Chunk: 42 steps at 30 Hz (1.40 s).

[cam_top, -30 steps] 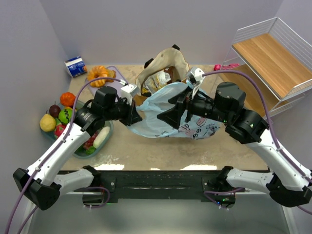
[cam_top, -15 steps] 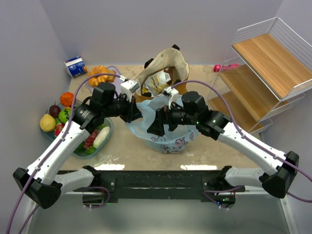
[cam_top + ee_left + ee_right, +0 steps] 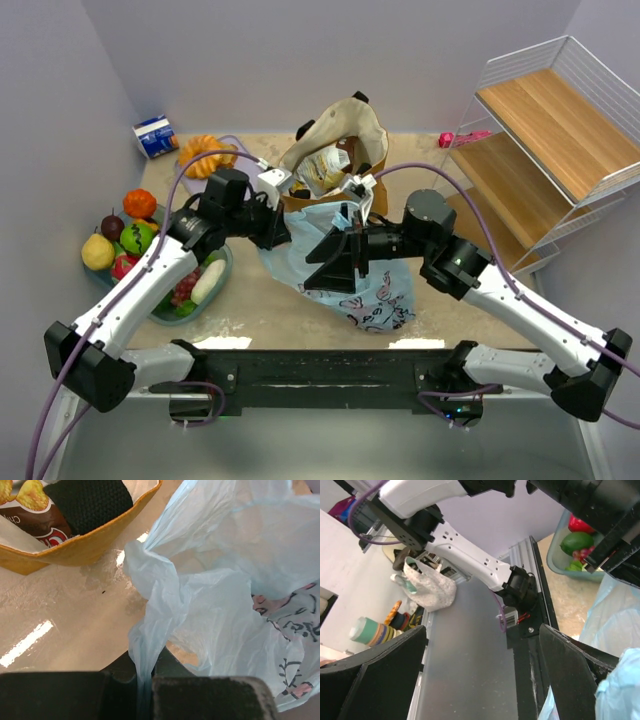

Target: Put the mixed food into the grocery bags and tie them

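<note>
Next, my right gripper lifts clear, turns and then pinches the bag's rim [image 3: 345, 214] opposite my left gripper, because it is open across the bag's slack opening [image 3: 299, 238] now.
The light-blue printed plastic bag [image 3: 372, 292] lies bunched at the table's middle front. My left gripper [image 3: 277, 226] is shut on a twisted strand of the bag's rim [image 3: 150, 630], at the bag's left. My right gripper [image 3: 328, 262] is wide open over the bag's left part, pointing left; nothing is between its fingers [image 3: 380, 675], and bag plastic [image 3: 622, 692] touches its right finger. The mustard-tan tote [image 3: 340, 140] stands behind, with a brown snack packet [image 3: 35, 510] inside. An orange [image 3: 139, 203], plum [image 3: 112, 227], green apple [image 3: 135, 237] and pear [image 3: 97, 252] sit at the left edge.
A clear teal tub [image 3: 218, 275] with grapes and a white item is under my left arm. A blue-white carton [image 3: 155, 135] and an orange pastry [image 3: 205, 150] sit at the back left. A wire shelf with wooden boards [image 3: 550, 130] stands at the right, a pink object [image 3: 465, 137] at its foot.
The right gripper moved a little lower and toward the front-left. The bag went from spread wide to bunched and shifted toward the front. The left gripper edged right, still holding the rim.
</note>
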Motion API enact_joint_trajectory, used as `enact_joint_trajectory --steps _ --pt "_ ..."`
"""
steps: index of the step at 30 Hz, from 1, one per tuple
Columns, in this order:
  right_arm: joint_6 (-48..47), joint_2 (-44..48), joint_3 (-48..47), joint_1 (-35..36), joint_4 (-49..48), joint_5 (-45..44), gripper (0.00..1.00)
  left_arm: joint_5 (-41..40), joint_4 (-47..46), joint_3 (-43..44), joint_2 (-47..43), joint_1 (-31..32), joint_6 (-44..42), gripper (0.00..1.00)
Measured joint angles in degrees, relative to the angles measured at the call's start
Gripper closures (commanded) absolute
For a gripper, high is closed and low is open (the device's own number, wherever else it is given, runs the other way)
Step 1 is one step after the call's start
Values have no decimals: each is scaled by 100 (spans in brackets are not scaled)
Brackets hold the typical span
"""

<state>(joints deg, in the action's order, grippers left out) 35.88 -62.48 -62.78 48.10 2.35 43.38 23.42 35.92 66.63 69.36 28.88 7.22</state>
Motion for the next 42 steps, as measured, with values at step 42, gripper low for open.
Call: enact_joint_trajectory --steps 42 --pt "-109 -756 -1840 1095 1753 116 1 -129 -713 -190 -417 0 -887 100"
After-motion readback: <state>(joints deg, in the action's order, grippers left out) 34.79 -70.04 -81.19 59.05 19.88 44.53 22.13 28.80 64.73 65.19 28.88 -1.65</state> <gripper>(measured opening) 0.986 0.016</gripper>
